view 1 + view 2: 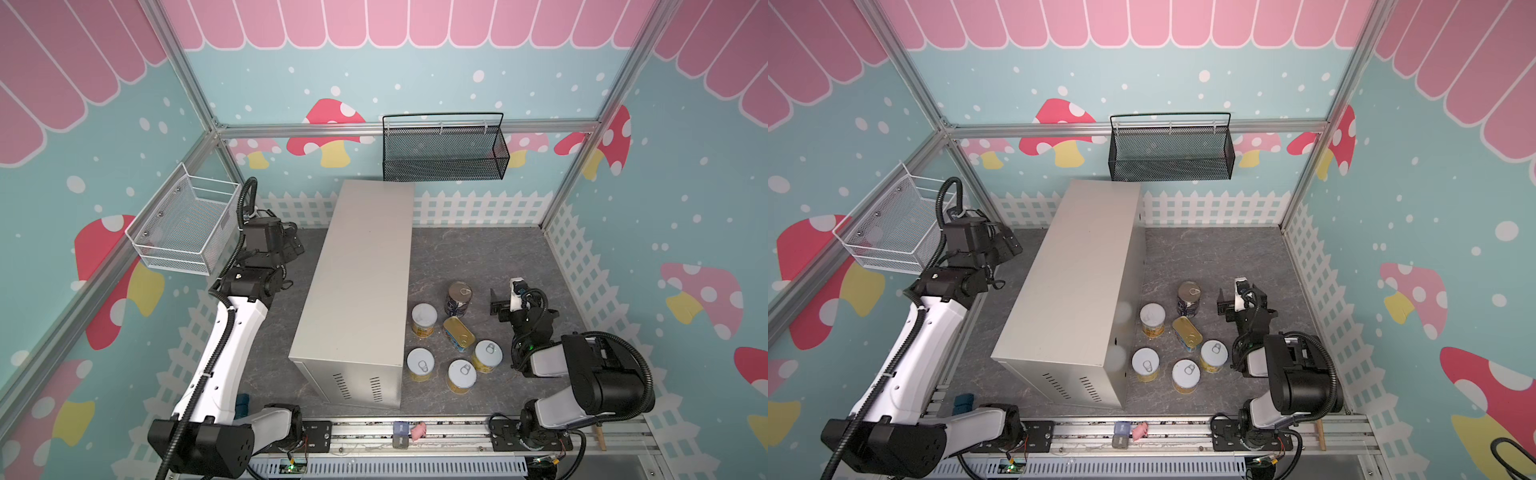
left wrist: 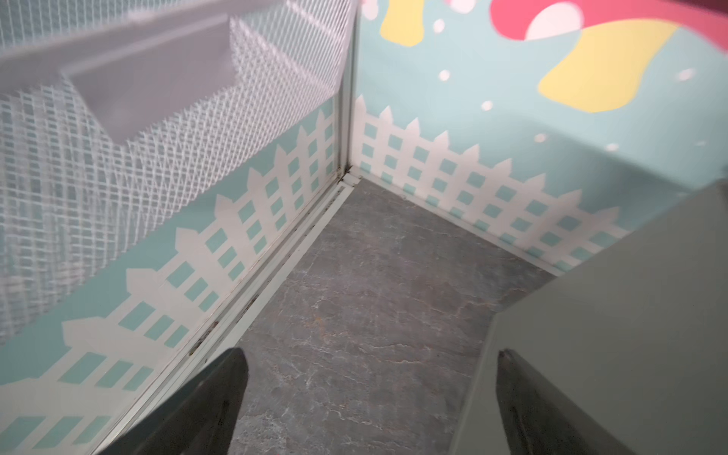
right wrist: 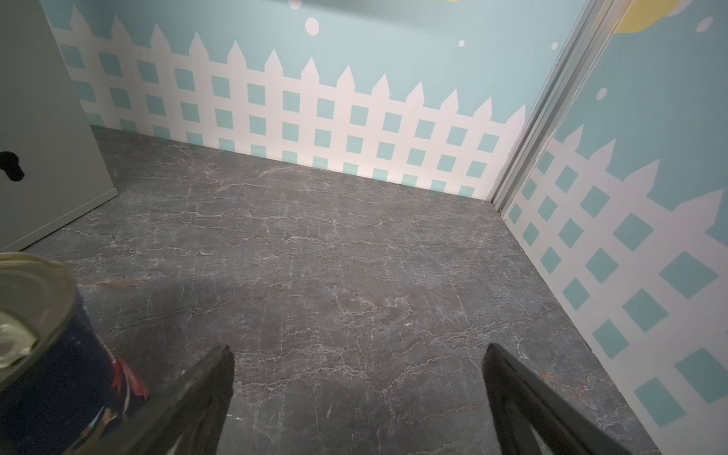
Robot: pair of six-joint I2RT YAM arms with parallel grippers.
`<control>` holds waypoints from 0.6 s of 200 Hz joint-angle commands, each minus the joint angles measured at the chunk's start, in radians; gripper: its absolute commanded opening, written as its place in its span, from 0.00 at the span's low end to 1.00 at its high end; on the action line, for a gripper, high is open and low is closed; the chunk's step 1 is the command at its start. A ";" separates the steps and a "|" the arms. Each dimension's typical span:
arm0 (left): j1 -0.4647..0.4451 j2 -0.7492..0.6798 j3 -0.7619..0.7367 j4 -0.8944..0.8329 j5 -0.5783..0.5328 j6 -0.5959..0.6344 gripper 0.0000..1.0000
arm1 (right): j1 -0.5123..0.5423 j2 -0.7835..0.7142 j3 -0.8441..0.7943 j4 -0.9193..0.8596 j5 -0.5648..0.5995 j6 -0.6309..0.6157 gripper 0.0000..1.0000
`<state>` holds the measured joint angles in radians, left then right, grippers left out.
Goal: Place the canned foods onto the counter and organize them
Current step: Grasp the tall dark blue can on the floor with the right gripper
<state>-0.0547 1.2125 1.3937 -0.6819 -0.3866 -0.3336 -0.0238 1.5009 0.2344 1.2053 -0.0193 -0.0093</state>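
Observation:
The navy can (image 1: 458, 299) is standing outside my right gripper's fingers. Next, I swing toward the counter, bring the fingers to both sides of the navy can and lift it onto the counter (image 1: 356, 268).
The canned foods stand on the dark floor right of the counter (image 1: 357, 291) (image 1: 1075, 282). They are a navy can (image 1: 458, 297) (image 3: 59, 354), a white-lidded yellow can (image 1: 424, 319), a flat gold tin (image 1: 458, 333) and three short yellow pull-tab cans (image 1: 420, 364) (image 1: 461, 375) (image 1: 487, 355). My right gripper (image 1: 508, 300) (image 3: 359, 348) is open and empty, just right of the navy can, over bare floor. My left gripper (image 1: 291, 241) (image 2: 370, 354) is open and empty, left of the counter (image 2: 630, 295) near the back corner.
A white wire basket (image 1: 183, 224) (image 2: 118, 118) hangs on the left wall above my left arm. A black mesh basket (image 1: 444, 149) hangs on the back wall beyond the counter's far end. Picket-fence walls close in the floor on three sides.

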 commanded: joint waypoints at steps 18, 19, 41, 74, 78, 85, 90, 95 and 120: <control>-0.001 -0.026 0.152 -0.220 0.280 0.082 1.00 | 0.007 -0.128 0.175 -0.410 0.159 0.124 0.99; -0.001 -0.027 0.156 -0.224 0.283 0.083 1.00 | 0.007 -0.134 0.176 -0.415 0.161 0.132 0.99; -0.001 -0.047 0.225 -0.303 0.399 0.103 1.00 | 0.017 -0.225 0.241 -0.625 0.080 0.217 1.00; -0.002 -0.089 0.296 -0.349 0.649 0.117 1.00 | 0.094 -0.263 0.390 -0.961 -0.011 0.232 0.99; -0.001 -0.095 0.301 -0.349 0.683 0.117 1.00 | 0.112 -0.272 0.394 -0.980 -0.002 0.232 0.99; 0.000 -0.106 0.308 -0.346 0.749 0.117 1.00 | 0.143 -0.291 0.397 -1.005 0.007 0.228 0.99; -0.001 -0.113 0.310 -0.341 0.787 0.115 1.00 | 0.164 -0.303 0.396 -1.023 0.010 0.227 0.99; -0.001 -0.122 0.312 -0.334 0.821 0.113 1.00 | 0.184 -0.317 0.395 -1.040 0.011 0.231 0.99; -0.002 -0.152 0.334 -0.331 0.936 0.114 1.00 | 0.245 -0.354 0.394 -1.134 -0.025 0.256 1.00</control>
<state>-0.0555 1.0893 1.6939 -0.9833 0.3424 -0.2459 0.1802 1.1797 0.6209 0.2569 -0.0101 0.2054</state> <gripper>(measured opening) 0.999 0.995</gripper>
